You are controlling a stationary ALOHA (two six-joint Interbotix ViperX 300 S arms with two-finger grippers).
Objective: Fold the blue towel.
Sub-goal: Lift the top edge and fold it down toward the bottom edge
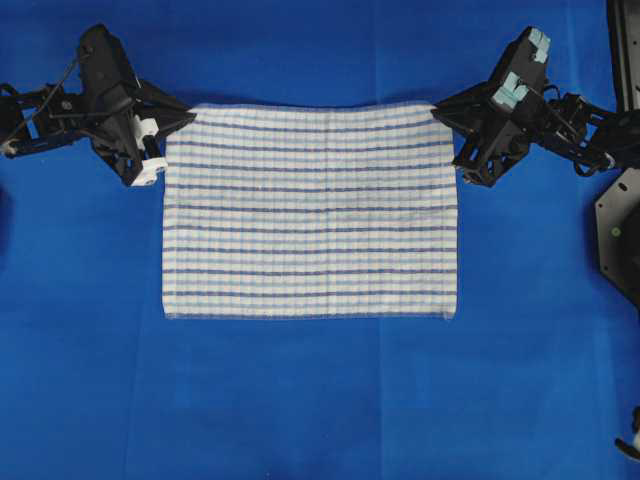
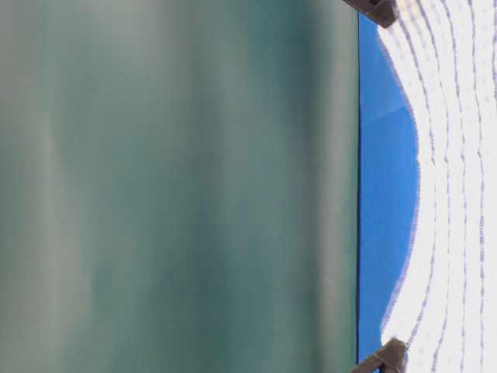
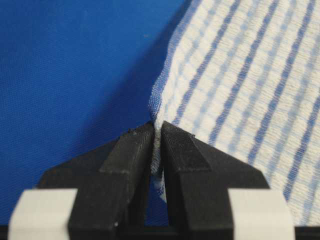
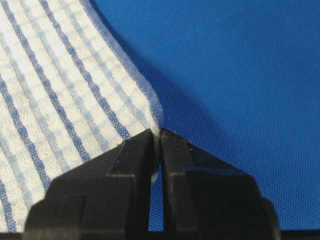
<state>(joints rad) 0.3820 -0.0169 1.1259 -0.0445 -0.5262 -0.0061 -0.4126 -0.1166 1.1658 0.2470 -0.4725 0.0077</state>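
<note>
I should keep moving my left gripper to the towel's near corner [image 1: 171, 311] and let go there, because both the blue towel's far corners [image 1: 202, 110] are held and its near edge is flat.
The towel [image 1: 310, 210], white with thin blue stripes, lies spread flat as a rectangle in the overhead view. My left gripper [image 1: 183, 113] is at its far left corner, shut on the cloth. The left wrist view shows the towel [image 3: 240, 75] pinched between the black fingertips of the left gripper [image 3: 156, 131]. At the far right corner my right gripper [image 1: 438, 110] is shut on the cloth too. In the right wrist view the towel [image 4: 60, 90] runs into the closed tips of the right gripper [image 4: 159, 134]. The table-level view shows the towel's edge [image 2: 458, 186] lifted between the two grips.
The plain blue table covering [image 1: 310, 400] reaches all round the towel. A black piece of equipment [image 1: 620, 230] stands at the right edge, behind the right arm. Most of the table-level view is a blurred grey-green surface [image 2: 178, 186].
</note>
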